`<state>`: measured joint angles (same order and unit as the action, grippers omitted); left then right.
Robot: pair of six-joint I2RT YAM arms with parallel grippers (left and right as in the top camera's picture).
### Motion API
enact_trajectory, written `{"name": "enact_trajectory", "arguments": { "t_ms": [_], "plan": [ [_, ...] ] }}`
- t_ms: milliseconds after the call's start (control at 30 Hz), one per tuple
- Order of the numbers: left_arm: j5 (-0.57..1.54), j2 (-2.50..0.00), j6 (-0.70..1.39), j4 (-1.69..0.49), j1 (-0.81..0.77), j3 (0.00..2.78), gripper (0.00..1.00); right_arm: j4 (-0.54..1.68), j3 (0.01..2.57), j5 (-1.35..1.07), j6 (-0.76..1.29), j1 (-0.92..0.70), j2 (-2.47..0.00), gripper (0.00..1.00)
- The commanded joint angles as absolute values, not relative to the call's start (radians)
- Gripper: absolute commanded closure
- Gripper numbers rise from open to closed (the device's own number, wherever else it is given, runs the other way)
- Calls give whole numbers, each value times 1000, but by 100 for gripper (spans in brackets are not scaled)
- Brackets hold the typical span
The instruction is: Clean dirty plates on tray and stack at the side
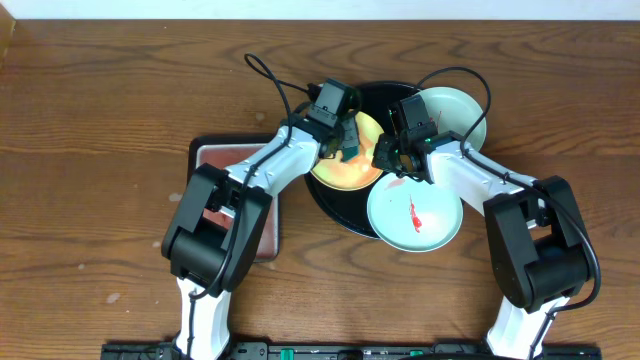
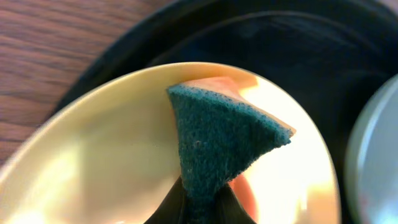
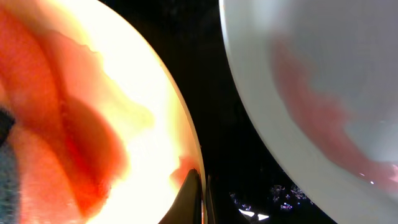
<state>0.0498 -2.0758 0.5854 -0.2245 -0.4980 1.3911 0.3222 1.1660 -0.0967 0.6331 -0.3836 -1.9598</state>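
Note:
My left gripper should wipe back over the sauce toward the plate's near rim [image 1: 340, 184], since the green sponge is close to the yellow plate's far rim [image 1: 366, 116].
The pale yellow plate [image 1: 340, 172] lies on the left part of the round black tray [image 1: 385, 100], smeared with red-orange sauce [image 3: 81, 137]. My left gripper [image 1: 345, 140] is shut on a green sponge [image 2: 217, 137] pressed against that plate [image 2: 93, 155]. My right gripper [image 1: 385, 155] is shut on the yellow plate's right rim [image 3: 186, 143], one finger on each side of it. A mint plate with a red smear [image 1: 415, 215] overlaps the tray's front right. Another mint plate [image 1: 455, 115] sits at the tray's back right.
A small rectangular black-rimmed tray with a pinkish inside [image 1: 215, 160] lies left of the round tray, partly under my left arm. Bare wooden table [image 1: 100, 120] spreads to the left, right and back.

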Motion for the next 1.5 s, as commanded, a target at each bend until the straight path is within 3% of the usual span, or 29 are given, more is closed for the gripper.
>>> {"name": "enact_trajectory", "arguments": {
  "t_ms": [0,567,900,1467],
  "plan": [
    [-13,-2098,505,-321,-458,1377,92,341,1171,-131,651,-412,-1982,99],
    [-128,-1981,369,-457,-456,1377,93,341,1171,-131,673,-411,-1982,99],
    [6,-1982,370,-435,-476,1377,93,340,1171,-131,673,-411,-1982,99],
    [34,-2135,307,-394,-551,1377,92,340,1171,-139,673,-411,-1982,99]
  ]
}}
